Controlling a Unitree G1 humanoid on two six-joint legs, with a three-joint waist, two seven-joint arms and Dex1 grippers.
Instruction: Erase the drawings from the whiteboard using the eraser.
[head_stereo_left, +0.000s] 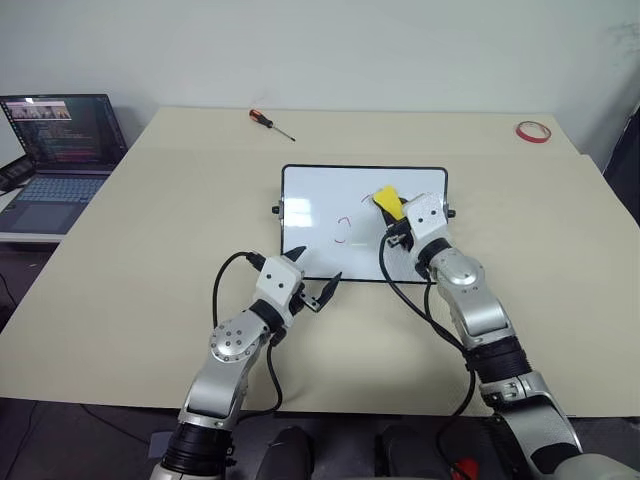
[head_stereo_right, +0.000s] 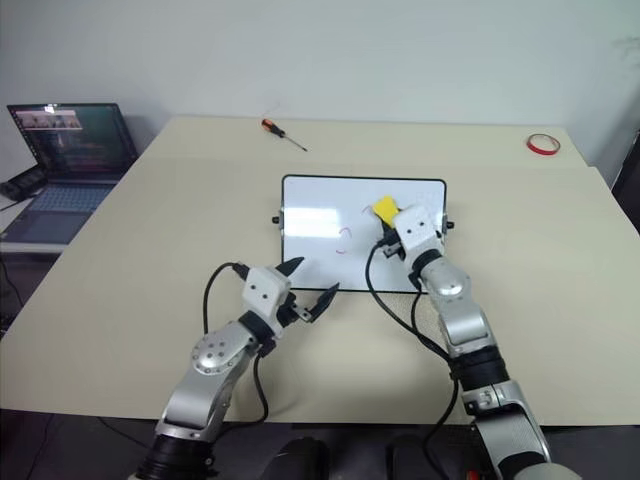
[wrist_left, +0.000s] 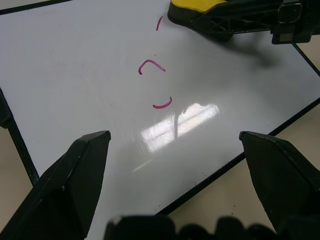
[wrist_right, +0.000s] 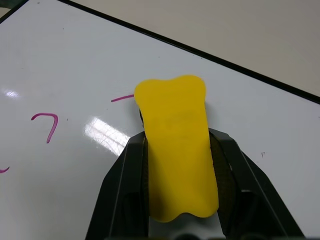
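Observation:
The robot's right gripper should wipe the eraser back over the stroke, hook and curve (head_stereo_left: 344, 221), because the eraser is only beside the short red stroke and all three marks are still on the whiteboard.
The whiteboard (head_stereo_left: 312, 192) lies flat in the middle of the table. Small red drawings (head_stereo_left: 343, 230) sit near its centre, and the left wrist view shows them as a hook (wrist_left: 150, 66), a curve (wrist_left: 163, 104) and a short stroke (wrist_left: 159, 23). My right gripper (wrist_right: 177, 150) is shut on the yellow eraser (head_stereo_left: 386, 196), holding it over the board's right part, just right of the drawings. A red stroke (wrist_right: 121, 98) pokes out beside the eraser's tip. My left gripper (head_stereo_left: 315, 276) is open with nothing between its fingers, at the board's near edge.
An open laptop (head_stereo_left: 60, 150) stands on a side desk at far left. A screwdriver (head_stereo_left: 270, 122) lies on the table behind the board. A red tape ring (head_stereo_left: 533, 131) rests at the far right corner. Black cables hang from both wrists.

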